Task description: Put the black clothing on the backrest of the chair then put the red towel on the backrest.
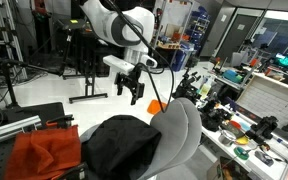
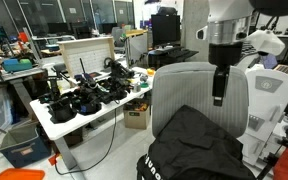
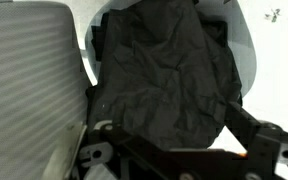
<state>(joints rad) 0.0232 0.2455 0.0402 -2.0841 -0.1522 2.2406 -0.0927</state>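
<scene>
I should keep moving my open gripper down until its fingers are around a raised fold (image 2: 195,128), then close it, because it points down over the black clothing and is clear of the backrest (image 2: 174,85).
The black clothing (image 1: 119,145) (image 2: 199,150) (image 3: 164,70) lies crumpled on the chair's seat, against the light grey backrest (image 1: 179,135) (image 2: 194,85), whose ribbed face fills the left of the wrist view (image 3: 29,80). The red towel (image 1: 44,155) lies to the side of the clothing, by the chair. My gripper (image 1: 134,92) (image 2: 219,97) (image 3: 174,138) hangs above the clothing, near the backrest's top. It is open, with nothing between its dark fingers (image 3: 247,125).
A white table (image 1: 269,95) (image 2: 59,128) crowded with cameras, tools and cables stands beside the chair. Black stands (image 1: 84,60) rise behind the arm. A blue bin (image 2: 24,150) and a cardboard box (image 2: 137,115) sit on the floor under the table.
</scene>
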